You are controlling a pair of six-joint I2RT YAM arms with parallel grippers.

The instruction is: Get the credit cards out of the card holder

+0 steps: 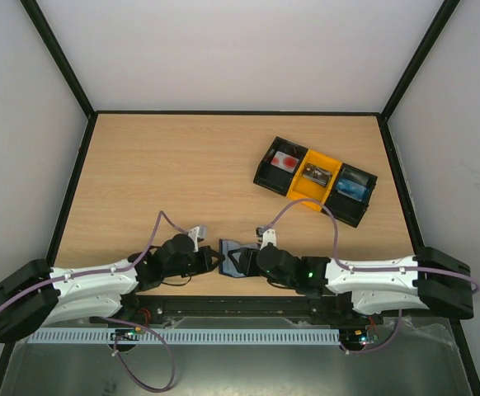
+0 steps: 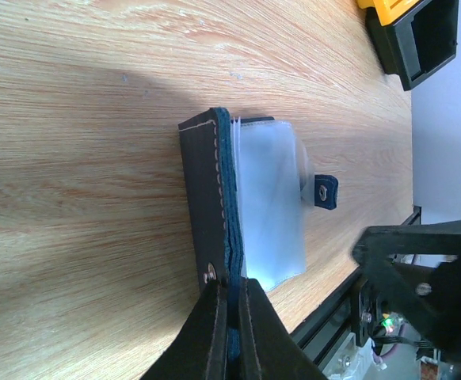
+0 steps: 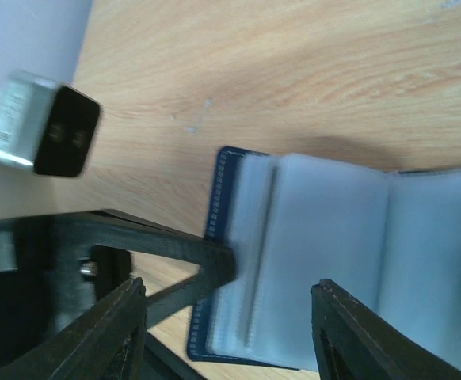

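Note:
I can see a pale leaf covering the pocket beside my left gripper, so next my right gripper pinches the leaf's edge and flips the leaf over before it pulls a card.
The card holder lies open near the table's front edge, between my two grippers. Its navy cover stands on edge, with pale blue-grey pockets and a small tab spread flat beside it. My left gripper is shut on the cover's near edge. My right gripper stands open just over the pale pockets, holding nothing. I see no card in the pockets. A pinkish-white credit card with a red spot lies in the tray's left compartment. A dark card lies in the yellow one.
The black-and-yellow three-compartment tray sits at the back right, its right compartment holding something blue. Its corner shows in the left wrist view. The table's front rail runs just in front of the holder.

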